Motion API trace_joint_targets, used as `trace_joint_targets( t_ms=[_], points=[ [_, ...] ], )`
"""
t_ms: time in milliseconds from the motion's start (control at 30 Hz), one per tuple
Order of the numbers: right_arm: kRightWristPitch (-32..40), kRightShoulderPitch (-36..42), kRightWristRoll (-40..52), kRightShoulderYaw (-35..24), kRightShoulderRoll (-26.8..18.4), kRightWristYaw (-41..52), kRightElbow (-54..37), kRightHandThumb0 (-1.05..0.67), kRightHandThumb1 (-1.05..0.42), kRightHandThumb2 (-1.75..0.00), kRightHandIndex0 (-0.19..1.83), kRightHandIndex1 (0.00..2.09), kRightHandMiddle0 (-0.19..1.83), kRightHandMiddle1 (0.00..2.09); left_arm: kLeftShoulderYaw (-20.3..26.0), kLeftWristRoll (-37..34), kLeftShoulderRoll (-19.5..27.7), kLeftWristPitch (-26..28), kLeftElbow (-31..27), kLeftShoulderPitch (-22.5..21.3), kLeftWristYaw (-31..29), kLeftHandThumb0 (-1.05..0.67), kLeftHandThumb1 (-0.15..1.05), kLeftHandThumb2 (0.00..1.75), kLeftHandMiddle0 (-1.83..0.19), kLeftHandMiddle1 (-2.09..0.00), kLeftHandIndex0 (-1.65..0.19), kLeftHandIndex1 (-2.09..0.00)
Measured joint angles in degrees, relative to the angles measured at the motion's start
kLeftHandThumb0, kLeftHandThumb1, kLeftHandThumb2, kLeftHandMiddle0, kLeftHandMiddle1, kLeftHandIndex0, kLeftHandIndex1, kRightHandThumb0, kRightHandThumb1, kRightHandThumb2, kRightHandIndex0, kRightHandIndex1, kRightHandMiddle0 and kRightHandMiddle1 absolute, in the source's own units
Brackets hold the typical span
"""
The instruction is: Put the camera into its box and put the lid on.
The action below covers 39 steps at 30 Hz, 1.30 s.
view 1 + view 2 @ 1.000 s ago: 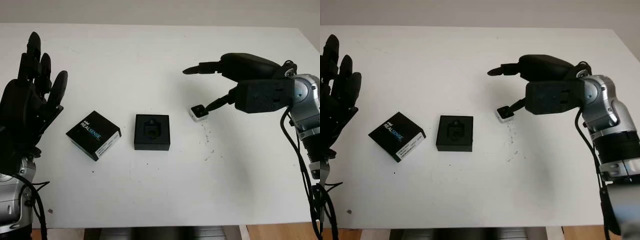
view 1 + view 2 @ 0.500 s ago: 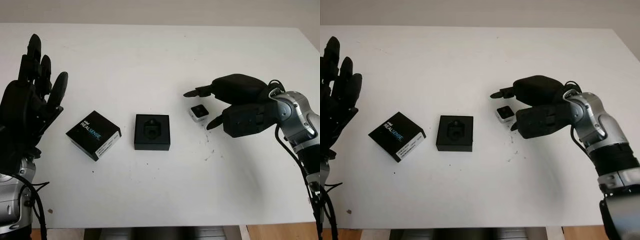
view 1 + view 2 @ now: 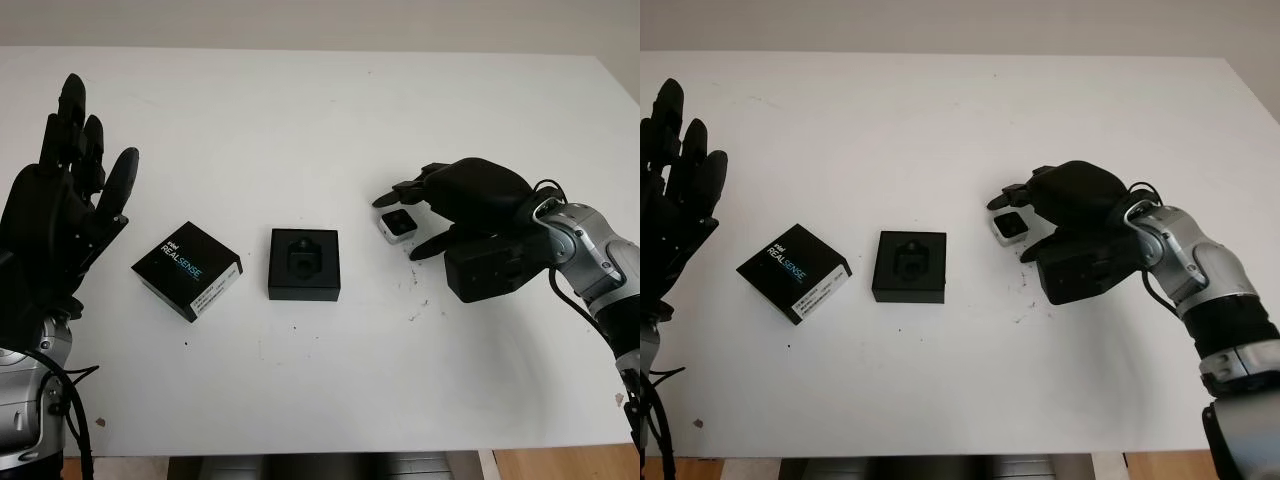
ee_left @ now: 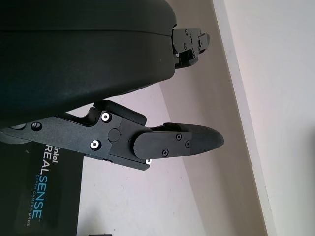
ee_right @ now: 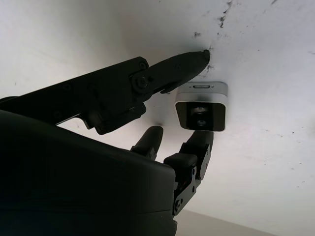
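Note:
The box's moulded hollow is deep and roughly as wide as the camera's dark front side, so the camera will sink nearly flush when I lower it in.
The camera, a small silver cube with a dark lens face, lies on the white table right of centre. My right hand is low over it and open, with two fingers at one side of the camera and the thumb close by the opposite side. The black box base sits open in the middle, its moulded recess empty. Its lid, printed REALSENSE, lies flat to the left. My left hand is raised at the far left, open, above the lid.
Small dark specks mark the table just in front of the camera. The table's front edge runs along the bottom, and its right edge is beyond my right arm.
My right hand has come down and toward me, from high behind the camera to bracketing it with fingers and thumb. Camera, box, lid and left hand stay put.

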Motion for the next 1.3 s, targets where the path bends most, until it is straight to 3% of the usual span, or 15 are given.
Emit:
trace_joint_targets(
  t_ms=[367, 567, 633, 767, 833, 1033, 1300],
  points=[
    [-3.00, -2.01, -1.92, 2.31, 0.00, -5.64, 5.17, -0.41, -0.96, -0.06, 0.08, 1.36, 0.16, 1.29, -0.03, 0.01, -0.05, 0.02, -0.05, 0.05, 0.04, -0.57, 1.05, 0.40, 0.14, -0.06, 0.12, -0.05],
    [-3.38, -2.41, -2.01, 3.01, 0.04, -7.94, 6.40, -0.35, -0.99, -0.06, 0.06, 1.44, 0.28, 1.45, -0.04, 0.01, -0.09, 0.29, -0.20, 0.07, 0.10, -0.57, 1.05, 0.40, 0.14, -0.05, 0.12, -0.05],
    [-4.17, -2.39, -0.44, 2.77, 0.35, -8.84, 7.80, -0.35, -0.99, -0.05, 0.07, 1.32, 0.30, 1.47, -0.03, 0.01, -0.10, 0.28, -0.27, 0.17, 0.10, -0.56, 1.05, 0.40, 0.14, -0.05, 0.13, -0.05],
    [-4.78, -2.35, 2.80, 1.84, 1.46, -9.38, 10.54, -0.37, -1.00, -0.05, 0.14, 0.73, 0.27, 1.52, -0.04, -0.04, -0.26, 0.27, -0.32, 0.39, 0.08, -0.56, 1.05, 0.39, 0.14, -0.06, 0.13, -0.05],
    [-5.08, -2.33, 6.00, 1.01, 2.41, -7.88, 12.25, -0.37, -1.00, -0.05, 0.17, 0.57, 0.25, 1.54, -0.05, -0.03, -0.26, 0.26, -0.36, 0.54, 0.08, -0.56, 1.05, 0.39, 0.14, -0.05, 0.13, -0.05],
    [-2.12, -2.29, 15.85, -2.47, 6.10, -0.93, 15.03, -0.41, -1.02, -0.05, 0.16, 0.42, 0.21, 1.61, -0.09, -0.03, -0.26, 0.26, -0.46, 0.78, -0.07, -0.55, 1.05, 0.40, 0.14, -0.05, 0.14, -0.05],
    [4.80, -1.19, 21.30, -5.55, 7.97, 3.73, 13.63, -0.42, -1.01, -0.05, 0.19, 0.26, 0.22, 1.55, -0.11, -0.09, -0.27, 0.26, -0.74, 0.87, -0.25, -0.54, 1.05, 0.41, 0.15, -0.05, 0.16, -0.04]
  ],
)
